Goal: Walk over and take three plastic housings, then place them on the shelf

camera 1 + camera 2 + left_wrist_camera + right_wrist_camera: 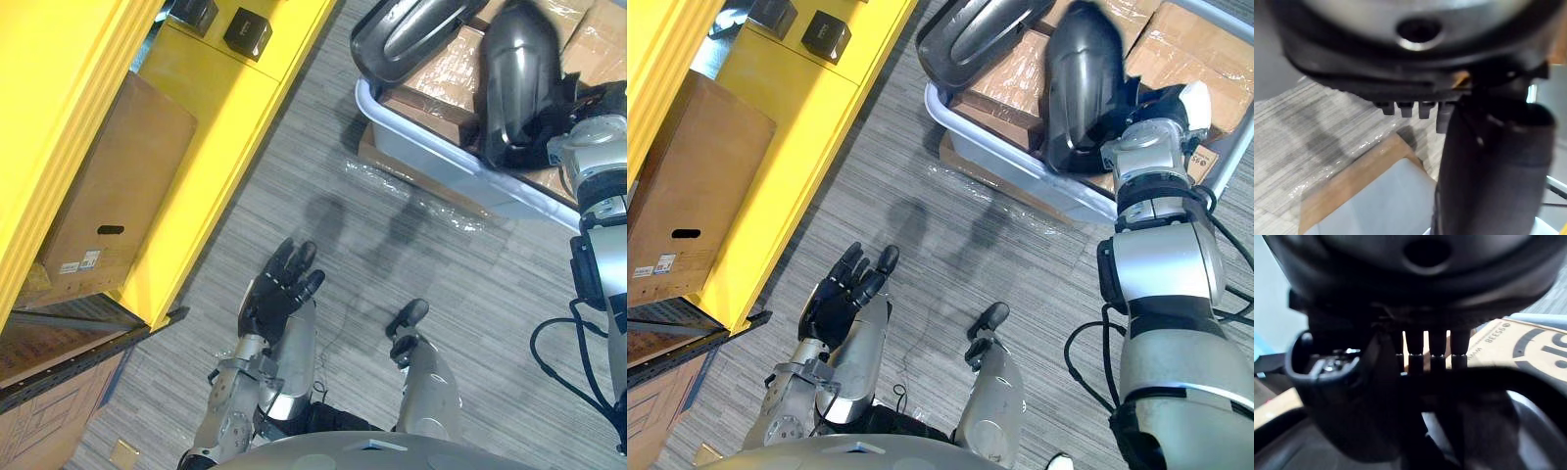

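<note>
I should expect a hollow, empty tray underneath when I lift the black plastic housing (400,49), because it lies with its rounded, moulded back (427,37) up.
Two black plastic housings are at the grey bin (431,149) on the far right. One housing (411,34) lies across the bin's cardboard boxes. The other housing (519,78) stands upright over the bin, with my right hand (1156,103) shut on its edge. In the right wrist view the fingers (1437,352) curl over its dark rim (1508,379). My left hand (279,289) hangs open above the carpet, fingers straight, away from both the bin and the yellow shelf (225,108).
The yellow shelf runs along the left and holds a large cardboard box (118,186) below and small black boxes (247,32) above. More cardboard (49,411) sits under a dark rack at the lower left. The bin rests on flat cardboard (1352,181) and plastic film.
</note>
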